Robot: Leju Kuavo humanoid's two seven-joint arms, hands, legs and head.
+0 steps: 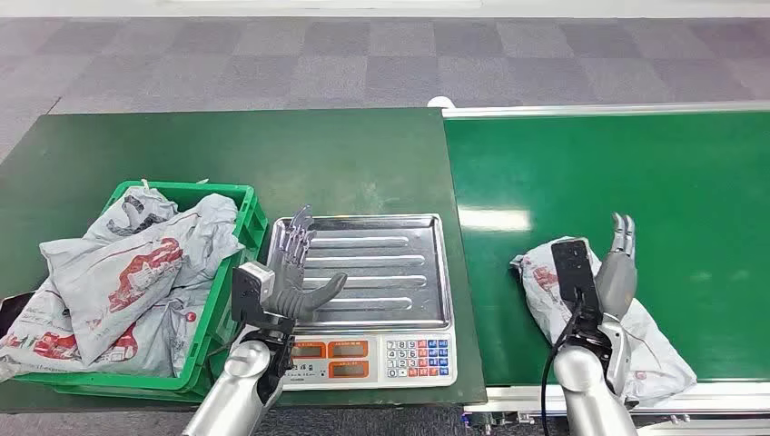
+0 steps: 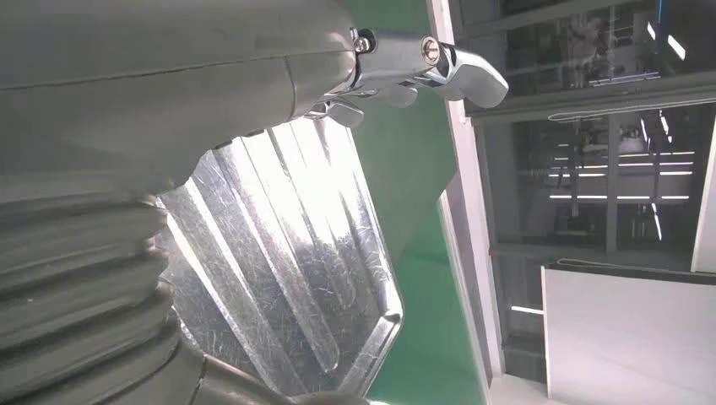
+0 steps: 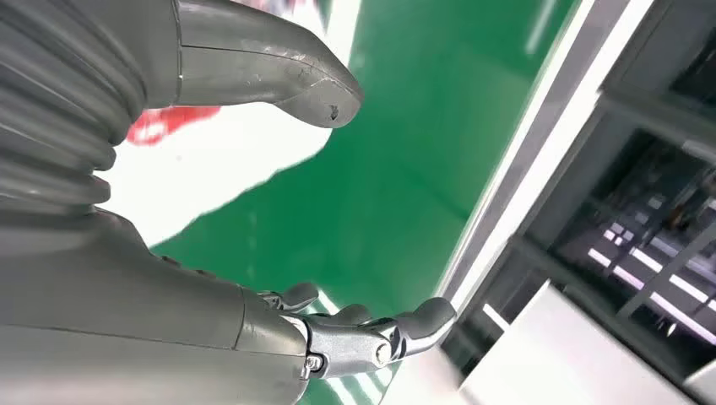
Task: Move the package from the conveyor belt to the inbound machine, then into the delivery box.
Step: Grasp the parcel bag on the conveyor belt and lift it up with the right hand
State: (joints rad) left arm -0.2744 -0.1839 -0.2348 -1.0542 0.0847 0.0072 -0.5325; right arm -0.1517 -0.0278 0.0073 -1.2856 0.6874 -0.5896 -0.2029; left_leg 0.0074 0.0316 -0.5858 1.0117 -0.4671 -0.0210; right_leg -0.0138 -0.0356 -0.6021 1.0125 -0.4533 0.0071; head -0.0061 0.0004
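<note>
My gripper is going to lift the grey package (image 1: 646,334). Its wrinkled edges (image 1: 667,386) lie slack and thin, so the package should bunch up at the grip and bend, with its ends flaring out.
A grey plastic package (image 1: 649,350) with red print lies on the green conveyor belt (image 1: 636,182) near its front edge. My right hand (image 1: 610,272) hovers over the package with its fingers straight and spread, holding nothing; the right wrist view shows the same package (image 3: 194,177) under the thumb. My left hand (image 1: 295,272) stands open above the left edge of the scale's steel tray (image 1: 381,272), empty. That tray (image 2: 287,270) appears bare in the left wrist view.
A green crate (image 1: 238,207) at the left holds several grey packages (image 1: 127,282). The scale's keypad and displays (image 1: 381,356) face me at the front. The dark green table (image 1: 272,154) stretches behind the scale. Grey carpet lies beyond.
</note>
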